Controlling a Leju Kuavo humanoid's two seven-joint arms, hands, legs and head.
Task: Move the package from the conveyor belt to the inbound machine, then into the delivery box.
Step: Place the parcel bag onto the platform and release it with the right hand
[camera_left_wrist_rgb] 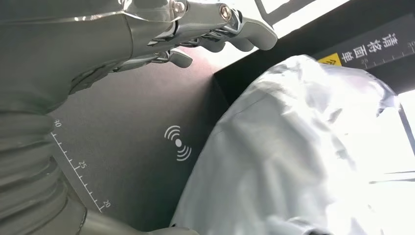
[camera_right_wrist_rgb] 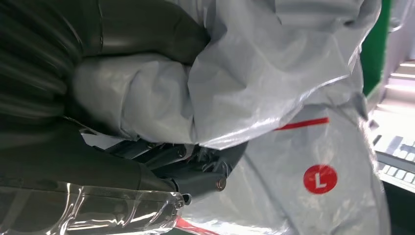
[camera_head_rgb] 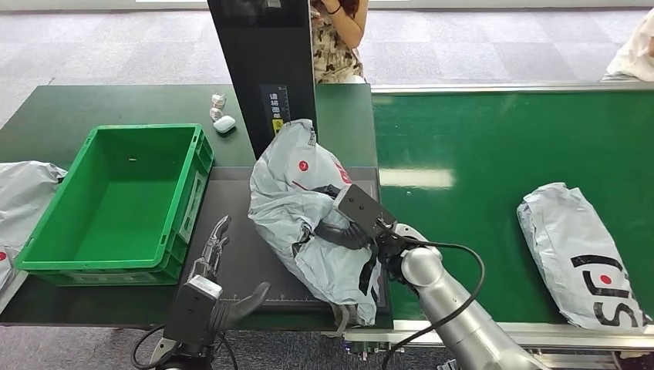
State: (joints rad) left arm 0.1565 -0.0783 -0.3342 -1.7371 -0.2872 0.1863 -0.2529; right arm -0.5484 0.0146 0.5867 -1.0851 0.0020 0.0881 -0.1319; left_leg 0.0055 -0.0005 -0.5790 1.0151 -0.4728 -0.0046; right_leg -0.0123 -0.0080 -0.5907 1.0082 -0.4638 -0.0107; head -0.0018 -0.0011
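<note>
My left gripper will bunch up the package's plastic when it carries the grey package (camera_head_rgb: 287, 173) to the delivery box, because loose folds (camera_head_rgb: 291, 210) crease the package.
A crumpled grey plastic package (camera_head_rgb: 308, 223) with red marks lies on the black scale plate of the inbound machine (camera_head_rgb: 235, 254), under its black upright column (camera_head_rgb: 262, 62). My right hand (camera_head_rgb: 351, 220) grips a fold of the package (camera_right_wrist_rgb: 274, 73) from its right side, thumb and fingers closed into the plastic. My left hand (camera_head_rgb: 212, 266) hovers over the plate's left part, fingers apart and holding nothing; the package (camera_left_wrist_rgb: 298, 156) sits just beyond its fingers (camera_left_wrist_rgb: 220, 29). The green delivery box (camera_head_rgb: 123, 200) stands left of the plate.
A second grey package (camera_head_rgb: 586, 254) lies on the green conveyor belt (camera_head_rgb: 493, 139) at the right. Another grey bag (camera_head_rgb: 19, 200) sits left of the box. Small white items (camera_head_rgb: 220, 116) lie behind the box. A person (camera_head_rgb: 335, 38) stands beyond the machine.
</note>
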